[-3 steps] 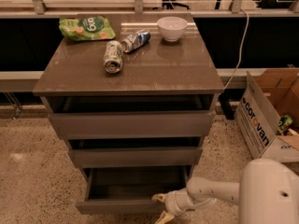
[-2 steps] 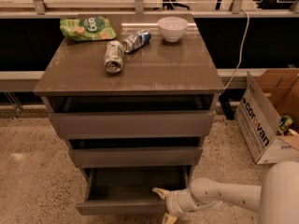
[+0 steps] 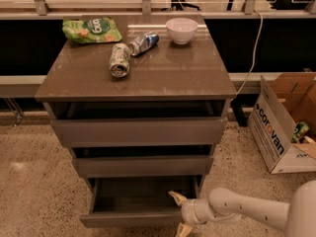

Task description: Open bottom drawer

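I see the bottom drawer only partly out and my gripper's spread fingers loosely around its front point(image 3: 158, 220), so I should reseat them over the front's top edge point(image 3: 164, 213) and pull further.
The bottom drawer point(image 3: 133, 219) is the lowest and narrowest of three grey-brown fronts. It stands pulled out, and its dark inside shows. My gripper point(image 3: 179, 214) is at the right end of its front. The upper finger point(image 3: 177, 197) reaches over the top edge into the drawer. The lower finger point(image 3: 183, 229) is outside, in front of the panel. The fingers are spread apart and straddle the front. My white arm point(image 3: 247, 212) comes in from the lower right.
The middle drawer point(image 3: 143, 166) and the top drawer point(image 3: 140, 131) stand slightly out. On the cabinet top point(image 3: 163, 78) lie a green bag point(image 3: 91, 29), two cans point(image 3: 119, 59) and a white bowl point(image 3: 181, 30). A cardboard box point(image 3: 281, 122) stands on the floor at the right.
The gripper stays at the right end of the bottom drawer's front. My arm's elbow has drawn back to the right. The drawer stays pulled out about as far.
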Robot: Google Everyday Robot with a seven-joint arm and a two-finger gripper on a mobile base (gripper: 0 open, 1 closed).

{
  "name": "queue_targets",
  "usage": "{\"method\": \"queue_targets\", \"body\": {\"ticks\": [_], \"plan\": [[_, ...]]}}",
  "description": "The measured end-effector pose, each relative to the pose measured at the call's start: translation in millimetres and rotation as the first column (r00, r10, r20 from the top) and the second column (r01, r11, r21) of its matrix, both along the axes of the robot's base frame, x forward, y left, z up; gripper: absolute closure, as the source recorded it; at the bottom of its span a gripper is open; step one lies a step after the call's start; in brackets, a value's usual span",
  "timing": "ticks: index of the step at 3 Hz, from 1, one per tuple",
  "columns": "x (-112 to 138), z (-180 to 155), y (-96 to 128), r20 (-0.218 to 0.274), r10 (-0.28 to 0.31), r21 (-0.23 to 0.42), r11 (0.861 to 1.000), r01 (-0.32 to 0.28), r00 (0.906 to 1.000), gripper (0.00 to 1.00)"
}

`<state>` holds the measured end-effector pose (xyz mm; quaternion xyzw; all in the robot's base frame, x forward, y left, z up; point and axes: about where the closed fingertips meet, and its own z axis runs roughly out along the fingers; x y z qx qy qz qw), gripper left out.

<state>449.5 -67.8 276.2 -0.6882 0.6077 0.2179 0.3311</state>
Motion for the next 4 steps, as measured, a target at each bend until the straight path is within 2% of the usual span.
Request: {"method": "queue_targets", "body": {"ticks": [1,2,3,4], "plan": [[8,-32,-5,-0.076,-0.018,-0.014,1.0,0.017,0.9969,0.0],[9,-73,-7,-0.16,-0.024,-0.048,0.999,0.016,0.9869,0.07],[12,-97,-3,-0.211,0.0,-0.082,0.996,-0.018,0.9776,0.22],[6,-103,8,-0.255,0.066,-0.103,0.99,-0.094,0.9648,0.28]]}}
